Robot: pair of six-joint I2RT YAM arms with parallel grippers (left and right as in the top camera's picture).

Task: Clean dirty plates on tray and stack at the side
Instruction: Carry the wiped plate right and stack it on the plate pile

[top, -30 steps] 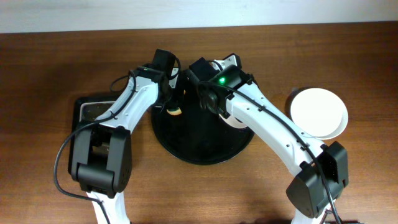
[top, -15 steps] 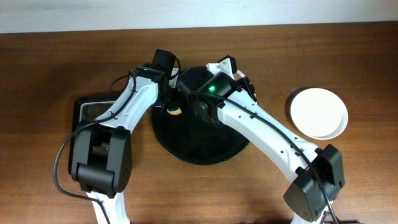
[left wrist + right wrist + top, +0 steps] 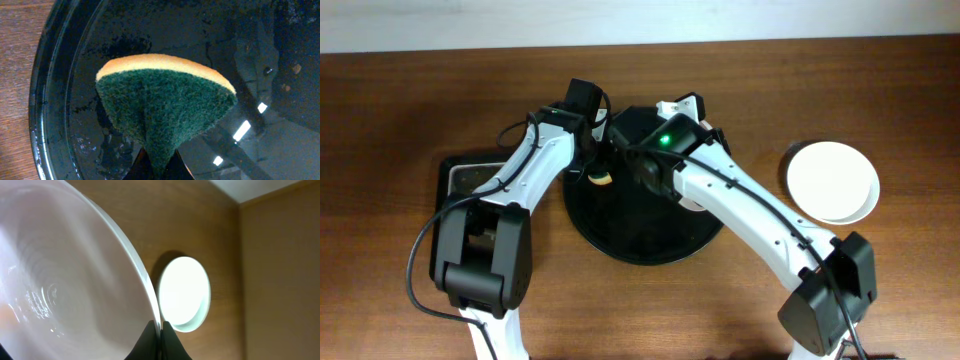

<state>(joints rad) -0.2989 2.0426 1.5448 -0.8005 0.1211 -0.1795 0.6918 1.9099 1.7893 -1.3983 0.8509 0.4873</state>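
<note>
The robot's right gripper holds the plate (image 3: pixel 148 291) by its rim and the stack (image 3: pixel 833 183) beside the tray is open, so the robot should keep carrying the plate until it rests on the stack.
My left gripper (image 3: pixel 159 167) is shut on a green-and-yellow sponge (image 3: pixel 162 102) and holds it just above the left part of the round black tray (image 3: pixel 55 100). The sponge also shows in the overhead view (image 3: pixel 603 178), over the tray (image 3: pixel 620 230). My right gripper (image 3: pixel 160 327) is shut on the rim of a white plate (image 3: pixel 60 280), which is tilted on edge. In the overhead view my right arm hides this gripper, and only a sliver of the plate (image 3: pixel 693 205) shows over the tray. White plates (image 3: pixel 832 181) lie on the table to the right of the tray, also in the right wrist view (image 3: pixel 184 294).
A smaller rectangular black tray (image 3: pixel 460 176) lies left of the round tray, partly under my left arm. Both arms cross above the round tray's back half. The wet tray floor shows streaks and small specks (image 3: pixel 295 67).
My right arm has turned and shifted slightly over the tray with the plate in its grip. My left arm and the sponge have stayed in place.
</note>
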